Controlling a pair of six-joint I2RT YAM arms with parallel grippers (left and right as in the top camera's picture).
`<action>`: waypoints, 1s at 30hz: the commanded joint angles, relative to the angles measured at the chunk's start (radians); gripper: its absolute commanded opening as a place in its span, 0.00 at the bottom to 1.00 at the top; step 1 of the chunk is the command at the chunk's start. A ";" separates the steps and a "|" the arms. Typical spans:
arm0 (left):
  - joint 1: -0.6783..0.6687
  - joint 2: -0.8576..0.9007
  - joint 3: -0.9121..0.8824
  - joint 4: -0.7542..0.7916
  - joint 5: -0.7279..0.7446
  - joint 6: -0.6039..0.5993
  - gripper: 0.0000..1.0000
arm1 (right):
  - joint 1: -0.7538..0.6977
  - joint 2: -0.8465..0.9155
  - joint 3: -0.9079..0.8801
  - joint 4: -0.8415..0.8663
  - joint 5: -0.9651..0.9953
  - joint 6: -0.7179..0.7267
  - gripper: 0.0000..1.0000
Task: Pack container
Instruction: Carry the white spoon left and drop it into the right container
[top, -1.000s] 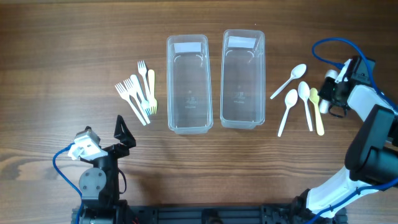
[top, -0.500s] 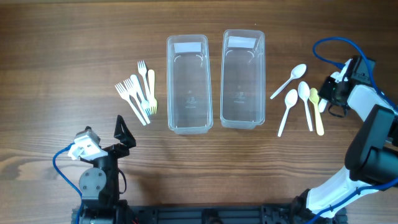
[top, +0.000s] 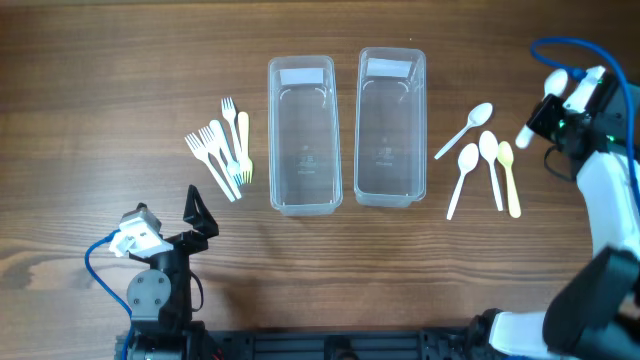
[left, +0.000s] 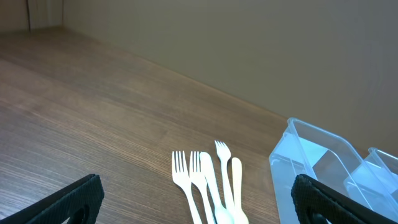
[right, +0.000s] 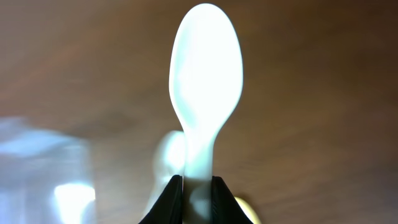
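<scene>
The container (top: 390, 135) nearest the spoons is open, so I should carry on carrying the white spoon (top: 525, 136) by its handle in my right gripper until above it, then let go.
Two empty clear containers stand side by side mid-table, the left one (top: 301, 150) and the right one (top: 390, 140). Several white and pale yellow forks (top: 225, 150) lie left of them, also in the left wrist view (left: 208, 186). Several spoons (top: 480, 155), one of them yellow (top: 510, 178), lie right of the containers. My right gripper (top: 545, 125) is at the far right, shut on a white spoon (right: 204, 74) by its handle, bowl pointing away from the jaws (right: 199, 186). My left gripper (top: 195, 220) is open and empty near the front left, its jaws (left: 196, 205) facing the forks.
The left container's far corner (left: 311, 162) shows at the right of the left wrist view. A blue cable (top: 560, 45) loops above the right arm. Bare wooden table (top: 100, 90) lies to the far left.
My right gripper has risen and shifted back and right, away from the spoon pile, carrying a white spoon. The left arm has not moved.
</scene>
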 joint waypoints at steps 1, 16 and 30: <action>0.010 -0.003 -0.008 0.002 0.005 0.013 1.00 | 0.060 -0.121 0.019 -0.013 -0.373 0.018 0.04; 0.010 -0.003 -0.008 0.003 0.005 0.013 1.00 | 0.505 -0.105 0.019 -0.121 -0.112 0.084 0.22; 0.010 -0.003 -0.008 0.003 0.005 0.013 1.00 | 0.326 -0.252 0.019 -0.375 0.369 0.033 0.86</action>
